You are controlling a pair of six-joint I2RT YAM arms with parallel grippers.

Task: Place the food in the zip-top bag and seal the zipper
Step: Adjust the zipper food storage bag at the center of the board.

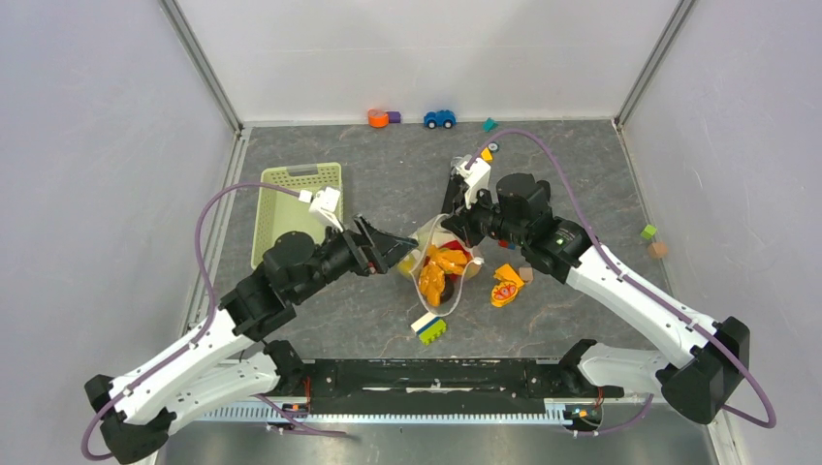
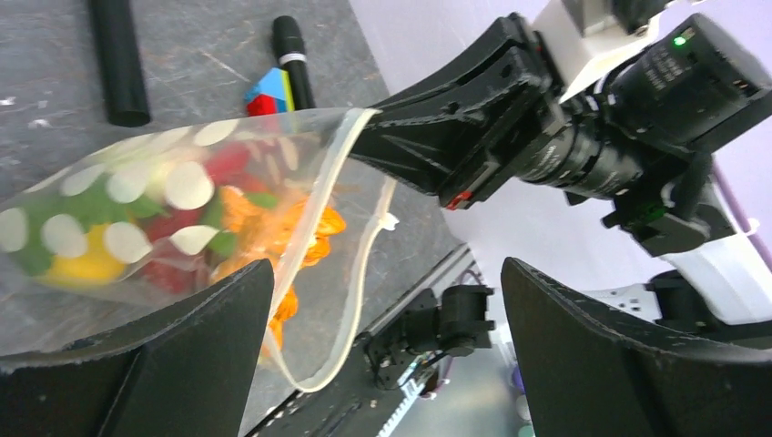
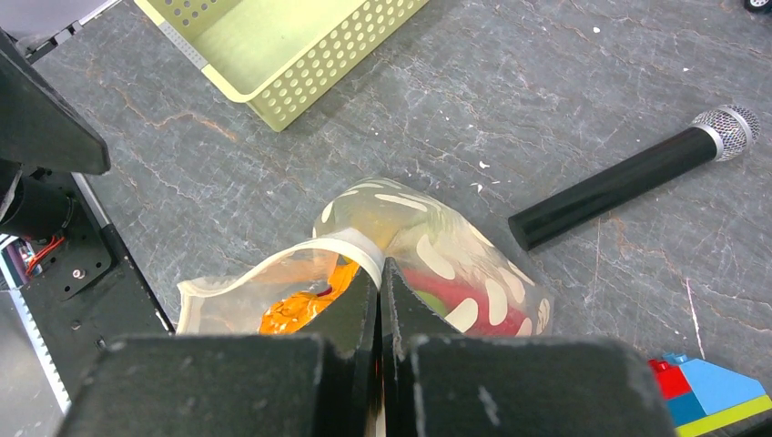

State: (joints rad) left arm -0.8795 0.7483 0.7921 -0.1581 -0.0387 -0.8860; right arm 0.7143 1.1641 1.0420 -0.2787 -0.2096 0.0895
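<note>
My right gripper is holding the bag's rim away from the zipper slider. My left gripper should take that rim first, and then my right gripper should grip beside the slider.
The zip-top bag lies mid-table with its mouth open. Food is inside it: orange pieces, and red, green and yellow pieces in the left wrist view. My right gripper is shut on the bag's rim at the whitish zipper, holding that edge up; the bag bulges on both sides of its shut jaws. My left gripper is open and empty just left of the bag. In its own view its jaws stand wide apart beside the loose zipper strip.
A pale green basket stands at the left. An orange-and-red lumpy toy and a coloured block lie near the bag. A black microphone lies behind it. A toy car and small pieces sit by the back wall.
</note>
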